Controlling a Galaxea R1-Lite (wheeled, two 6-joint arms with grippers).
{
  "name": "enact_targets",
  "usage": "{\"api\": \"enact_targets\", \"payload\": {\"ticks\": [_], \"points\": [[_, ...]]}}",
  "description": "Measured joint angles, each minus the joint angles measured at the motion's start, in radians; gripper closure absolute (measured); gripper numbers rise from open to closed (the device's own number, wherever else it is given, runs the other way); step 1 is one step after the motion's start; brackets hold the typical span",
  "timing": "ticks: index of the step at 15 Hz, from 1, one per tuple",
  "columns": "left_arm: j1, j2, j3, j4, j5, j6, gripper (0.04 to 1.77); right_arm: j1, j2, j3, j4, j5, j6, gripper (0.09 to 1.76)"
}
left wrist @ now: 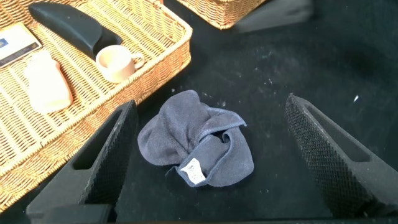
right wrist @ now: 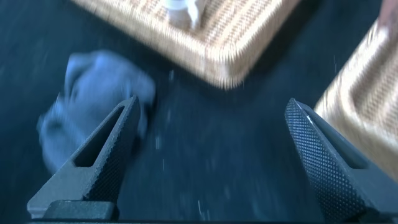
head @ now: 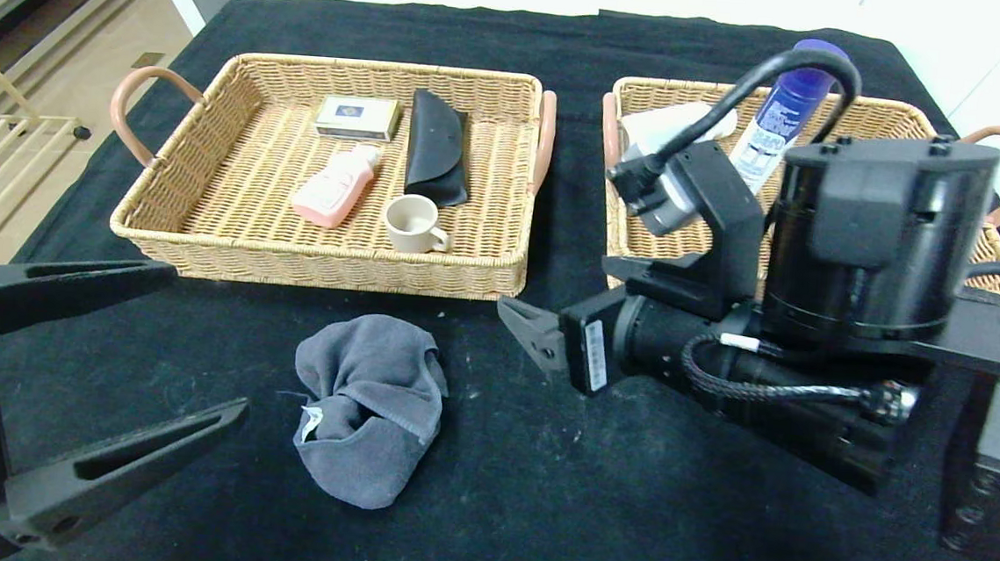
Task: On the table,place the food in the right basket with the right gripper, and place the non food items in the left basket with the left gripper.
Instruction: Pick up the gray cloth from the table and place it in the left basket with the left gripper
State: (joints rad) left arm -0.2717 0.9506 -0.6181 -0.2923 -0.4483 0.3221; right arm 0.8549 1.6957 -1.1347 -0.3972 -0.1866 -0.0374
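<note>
The robot's right gripper is close to the grey cloth (head: pixel 437 371), so it should move back first, before the left gripper takes the cloth's fold (head: pixel 341 415) by the white tag.
A crumpled grey cloth (head: pixel 368 408) lies on the black table in front of the left basket (head: pixel 203 251); it also shows in the left wrist view (left wrist: pixel 186 137) and, blurred, in the right wrist view (right wrist: pixel 93 106). My left gripper (head: pixel 210 339) is open and empty, left of the cloth; in its wrist view (left wrist: pixel 210 102) the cloth lies between the spread fingers. My right gripper (head: pixel 552 284) is open and empty, low over the table in front of the right basket (head: pixel 617 236), pointing toward the cloth; its wrist view (right wrist: pixel 211 102) shows bare table between the fingers.
The left basket holds a card box (head: pixel 357 117), a pink bottle (head: pixel 337 185), a black case (head: pixel 435 146) and a cup (head: pixel 414 223). The right basket holds a blue-capped bottle (head: pixel 784 116) and a white item (head: pixel 665 120). My right arm hides much of that basket.
</note>
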Motion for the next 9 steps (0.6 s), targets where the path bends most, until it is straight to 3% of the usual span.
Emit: {"api": "enact_targets", "payload": {"ticks": [6, 9], "points": [[-0.023, 0.022, 0.0, 0.003, -0.001, 0.004, 0.09, -0.125, -0.171, 0.371, -0.237, 0.231, -0.019, 0.15], [-0.085, 0.037, 0.013, 0.004, -0.001, 0.003, 0.09, -0.204, -0.205, 0.509, -0.413, 0.343, -0.018, 0.15]]}}
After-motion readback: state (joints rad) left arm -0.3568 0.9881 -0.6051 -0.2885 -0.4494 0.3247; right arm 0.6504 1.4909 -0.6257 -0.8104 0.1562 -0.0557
